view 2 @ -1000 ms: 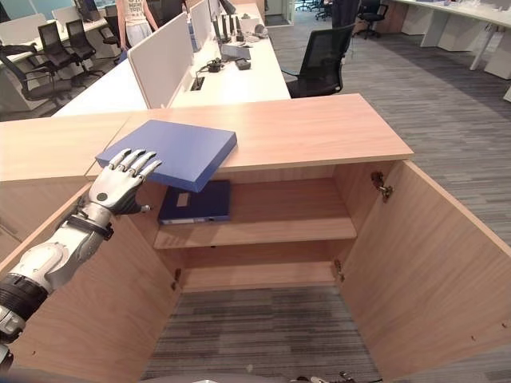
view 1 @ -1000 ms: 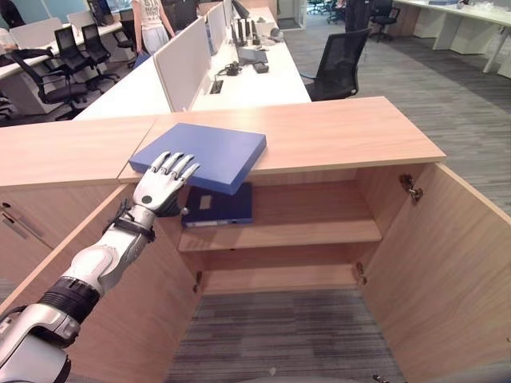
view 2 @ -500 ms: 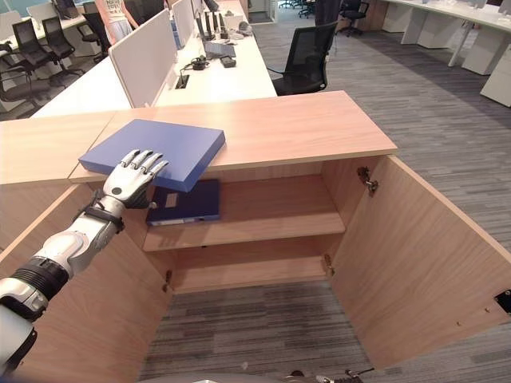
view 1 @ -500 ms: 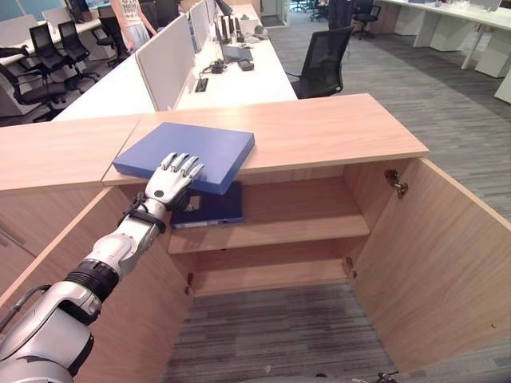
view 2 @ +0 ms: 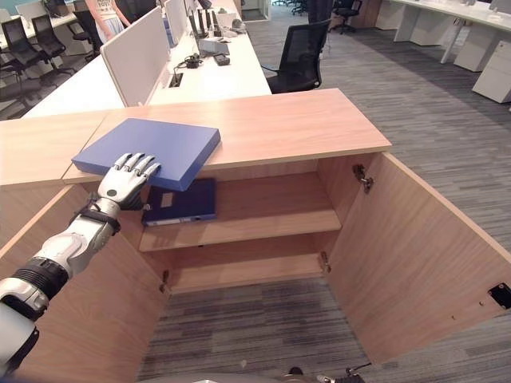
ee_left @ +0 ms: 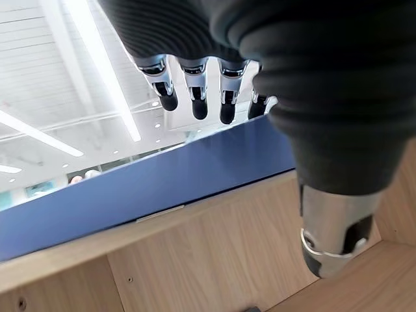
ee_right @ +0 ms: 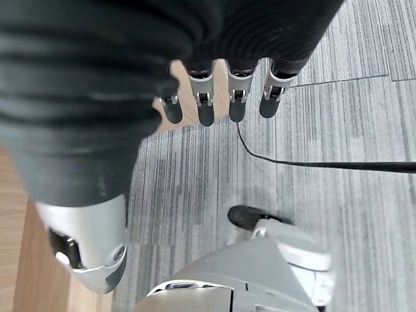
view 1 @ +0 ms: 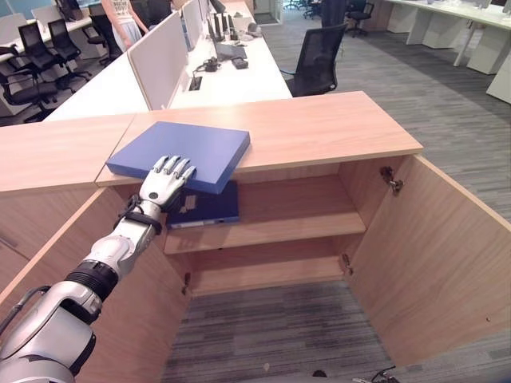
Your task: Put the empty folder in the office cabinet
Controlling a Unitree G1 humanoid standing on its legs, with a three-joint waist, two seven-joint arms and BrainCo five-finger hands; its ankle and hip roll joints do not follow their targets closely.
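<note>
The blue folder's top (view 1: 190, 148) is plain and a pale piece (ee_left: 160, 214) shows from under it, so I expect the folder's labelled side to be hidden underneath.
A blue folder (view 1: 188, 150) lies flat on the wooden cabinet top (view 1: 327, 128), its near corner jutting over the front edge. My left hand (view 1: 164, 179) is at that overhanging edge, open, with straight fingers (ee_left: 195, 97) over the folder's top and the thumb (ee_left: 335, 227) below its blue edge (ee_left: 149, 188). A second blue folder (view 1: 204, 209) lies on the cabinet's upper shelf (view 1: 303, 225), just under the hand. My right hand (ee_right: 204, 97) hangs open above the carpet with nothing in it.
Both cabinet doors stand open: the right door (view 1: 435, 255) swings out far and the left door (view 1: 120, 311) is beside my arm. A lower shelf (view 1: 271, 270) sits beneath. Desks, a black office chair (view 1: 317, 60) and a person (view 1: 120, 16) are behind the cabinet.
My left hand has moved a little to the right, and its fingers still lie over the folder's near edge. The camera has shifted; the folder keeps its place on the cabinet top.
</note>
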